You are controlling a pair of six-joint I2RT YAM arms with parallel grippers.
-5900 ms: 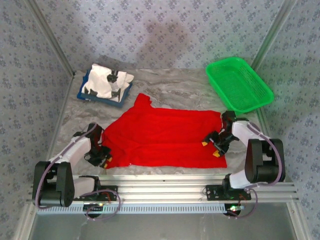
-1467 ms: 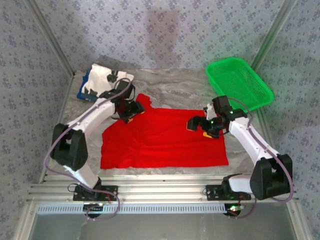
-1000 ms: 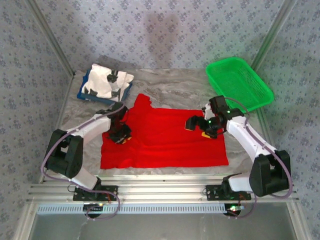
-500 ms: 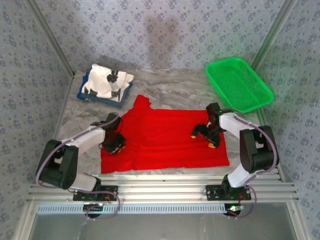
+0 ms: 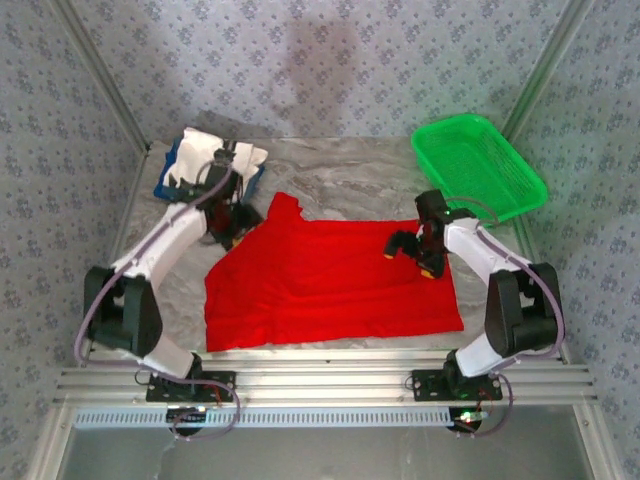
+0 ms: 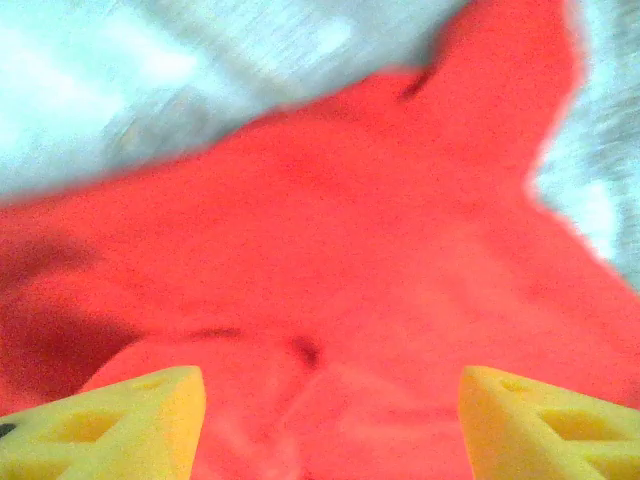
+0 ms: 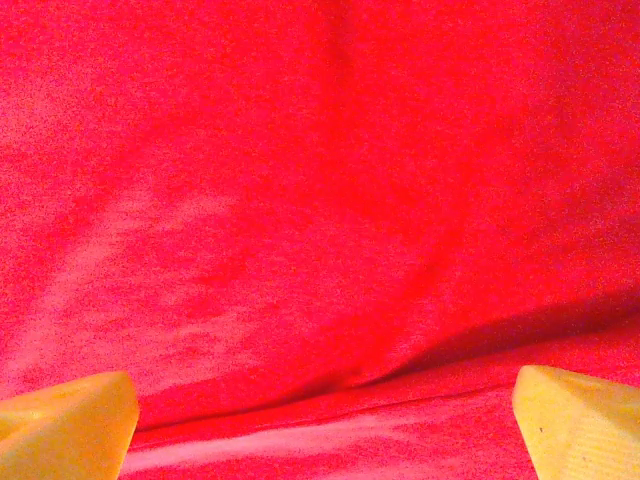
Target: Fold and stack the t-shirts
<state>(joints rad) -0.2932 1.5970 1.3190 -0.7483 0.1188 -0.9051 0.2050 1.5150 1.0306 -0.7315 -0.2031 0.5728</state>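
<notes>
The sleeve [image 5: 286, 206] reaches out beyond the red t-shirt's far edge [image 5: 312, 222], so the robot's left gripper should fold the sleeve in while the robot's right gripper waits by the t-shirt's far corner.
The red t-shirt [image 5: 330, 285] lies spread flat on the marble table, with one sleeve [image 5: 283, 207] pointing to the far side. The white t-shirt [image 5: 200, 160], with small black marks, is bunched in the blue tray. My left gripper [image 5: 233, 222] hovers at the red shirt's far left edge beside the sleeve. In the left wrist view this gripper [image 6: 330, 430] is open over red cloth [image 6: 330, 250]. My right gripper [image 5: 412, 252] is above the shirt's right part. Its yellow fingertips [image 7: 65, 425] stand wide apart, open, over the red fabric [image 7: 320, 200].
A green mesh basket [image 5: 480, 165] sits at the far right. The blue tray [image 5: 160, 188] is at the far left, close behind my left arm. Patterned walls enclose the table on three sides. The aluminium rail [image 5: 330, 380] runs along the near edge.
My left gripper moved from the shirt's left edge toward the far side beside the sleeve, and its jaws opened. The right gripper shifted slightly farther away, still open.
</notes>
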